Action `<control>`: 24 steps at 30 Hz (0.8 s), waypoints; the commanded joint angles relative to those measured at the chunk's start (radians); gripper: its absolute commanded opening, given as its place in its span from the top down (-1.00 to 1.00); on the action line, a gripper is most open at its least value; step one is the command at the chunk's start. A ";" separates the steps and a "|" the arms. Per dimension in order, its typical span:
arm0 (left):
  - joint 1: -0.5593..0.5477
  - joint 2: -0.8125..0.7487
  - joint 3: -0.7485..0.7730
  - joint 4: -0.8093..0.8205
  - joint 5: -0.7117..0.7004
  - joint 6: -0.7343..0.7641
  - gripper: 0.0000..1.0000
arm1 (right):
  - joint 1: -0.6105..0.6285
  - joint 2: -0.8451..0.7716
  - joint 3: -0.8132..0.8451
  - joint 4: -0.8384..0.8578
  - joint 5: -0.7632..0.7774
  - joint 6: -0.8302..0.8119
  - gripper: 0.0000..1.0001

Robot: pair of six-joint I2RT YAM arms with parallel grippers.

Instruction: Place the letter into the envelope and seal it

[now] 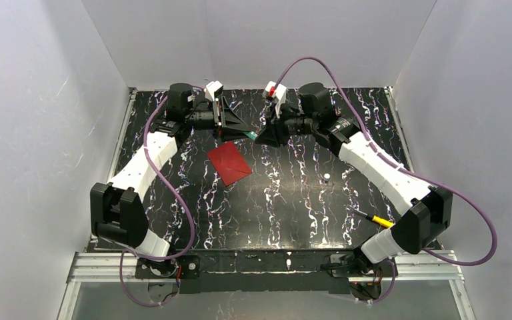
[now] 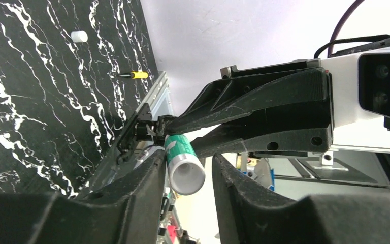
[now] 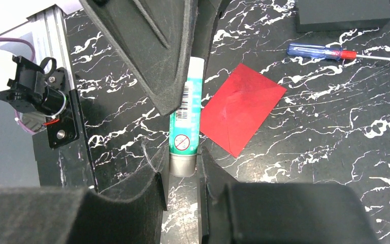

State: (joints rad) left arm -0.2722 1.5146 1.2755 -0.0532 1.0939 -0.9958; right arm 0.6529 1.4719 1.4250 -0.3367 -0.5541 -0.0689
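Observation:
The glue stick's grey end (image 3: pixel 183 165) is held by my right gripper. Next, my left gripper takes the stick first, before my right gripper goes to get the white cylinder (image 1: pixel 327 177) to cap it.
The red envelope (image 1: pixel 229 162) lies flat on the black marbled table, flap side up with the flap lying closed; it also shows in the right wrist view (image 3: pixel 241 107). The white letter is out of view. My two grippers meet above the table just behind the envelope. My right gripper (image 3: pixel 184 168) is shut on the grey end of a green and white glue stick (image 3: pixel 184 122). My left gripper (image 2: pixel 188 162) is open around the stick's other end (image 2: pixel 183 162), which touches one finger and leaves a gap at the other.
A blue and red screwdriver (image 3: pixel 335 52) and a flat black rectangular object (image 3: pixel 343 12) lie behind the envelope. A small white cylinder (image 1: pixel 326 177) sits mid-table. A yellow-tipped tool (image 1: pixel 377 219) lies near the right arm. White walls enclose the table.

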 commanded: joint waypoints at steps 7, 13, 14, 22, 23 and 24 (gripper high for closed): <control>-0.009 -0.037 -0.008 -0.030 0.105 -0.014 0.45 | -0.003 0.038 0.101 -0.092 -0.102 -0.094 0.96; -0.010 -0.038 -0.003 -0.090 0.088 0.068 1.00 | -0.005 0.062 0.137 -0.119 -0.032 -0.044 0.21; -0.009 -0.041 0.004 -0.118 0.060 0.102 1.00 | -0.011 0.065 0.139 -0.117 -0.003 -0.013 -0.09; 0.010 -0.069 -0.063 -0.099 -0.327 0.191 1.00 | -0.127 -0.088 -0.110 0.179 0.109 0.405 -0.70; 0.010 -0.074 -0.074 -0.098 -0.367 0.202 1.00 | -0.133 -0.101 -0.133 0.160 0.169 0.426 -0.70; 0.010 -0.080 -0.085 -0.095 -0.406 0.212 1.00 | -0.137 -0.113 -0.153 0.124 0.232 0.444 -0.70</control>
State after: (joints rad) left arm -0.2699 1.4963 1.2320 -0.1543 0.8989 -0.8455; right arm 0.5392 1.4437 1.3342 -0.2764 -0.5026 0.1852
